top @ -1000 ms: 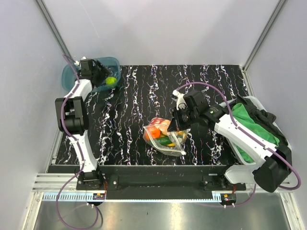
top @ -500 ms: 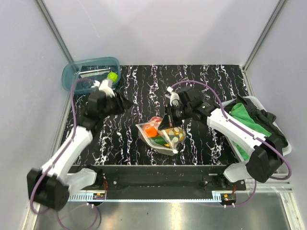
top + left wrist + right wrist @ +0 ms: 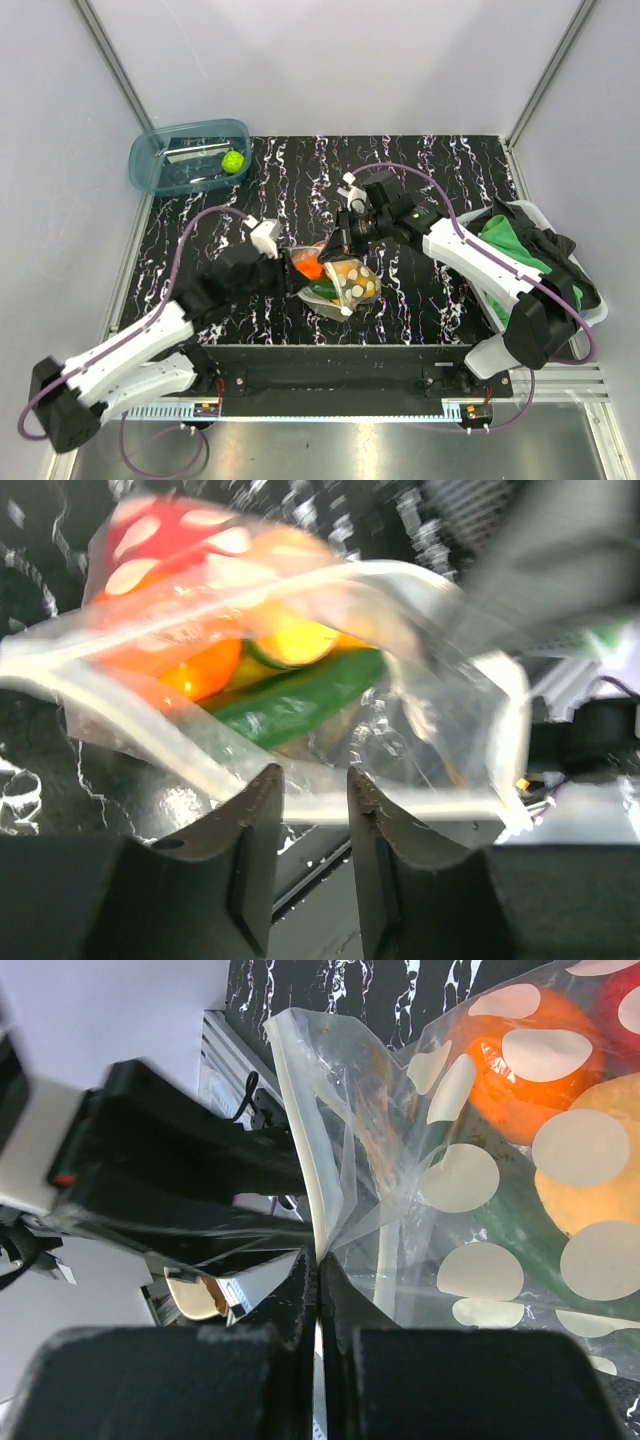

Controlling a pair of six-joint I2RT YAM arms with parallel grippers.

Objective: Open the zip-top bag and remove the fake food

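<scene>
The bag's near rim is between my left gripper and the green piece. Next, my left gripper opens wider and reaches into the bag's opening.
The zip-top bag lies mid-table, clear with pale dots, holding the fake food: orange, red, yellow and green pieces. My right gripper is shut on the bag's zip edge and holds its far side up. My left gripper is only part open at the bag's left side; in the left wrist view its tips sit just short of the bag's pale rim, with the orange and green food behind the film. A lime-green piece lies in the blue tub.
A blue translucent tub stands at the back left corner. A white bin with a green cloth and dark fabric sits at the right edge. A metal rail runs along the table's near edge.
My left arm has swung from the blue tub down to the bag's left side, leaving the lime-green piece in the tub. My right gripper has shifted the bag slightly left and back.
</scene>
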